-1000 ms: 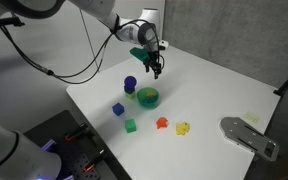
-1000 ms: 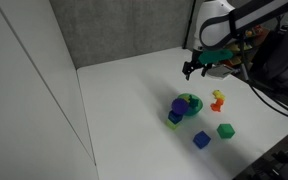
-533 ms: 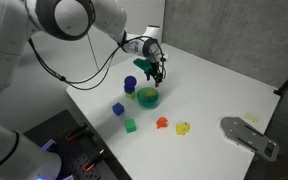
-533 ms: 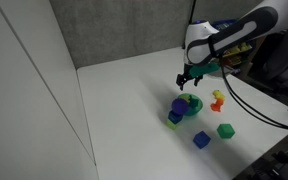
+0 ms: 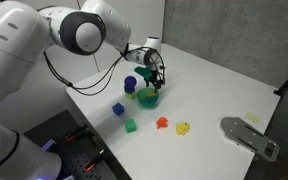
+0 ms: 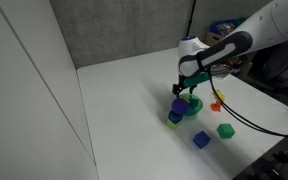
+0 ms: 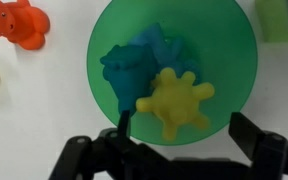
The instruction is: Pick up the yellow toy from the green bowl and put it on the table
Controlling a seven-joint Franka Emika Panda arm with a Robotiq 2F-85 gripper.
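The yellow toy (image 7: 174, 93) is about centred between my gripper's open fingers, so next my gripper should close on the yellow toy (image 7: 175, 101) before it lifts it out of the green bowl.
The yellow toy (image 7: 174, 100), flat and star-like, lies in the green bowl (image 7: 224, 50) beside a teal toy (image 7: 139, 62). In the wrist view my gripper (image 7: 184, 128) is open and empty; its fingers stand on either side of the yellow toy, above the bowl's near rim. In both exterior views the gripper (image 5: 151, 82) (image 6: 187, 90) points down just above the bowl (image 5: 148, 98) (image 6: 190, 106) on the white table (image 5: 214, 90) (image 6: 124, 100). The yellow toy is too small to make out there.
Around the bowl lie a blue toy (image 5: 130, 83), a blue cube (image 5: 118, 108), a green cube (image 5: 130, 125), an orange toy (image 5: 162, 123) and a chunky yellow piece (image 5: 183, 128). A grey device (image 5: 249, 136) sits at the table's edge.
My gripper has moved down and over from behind the bowl until it is right above it. The toys and the bowl have not moved.
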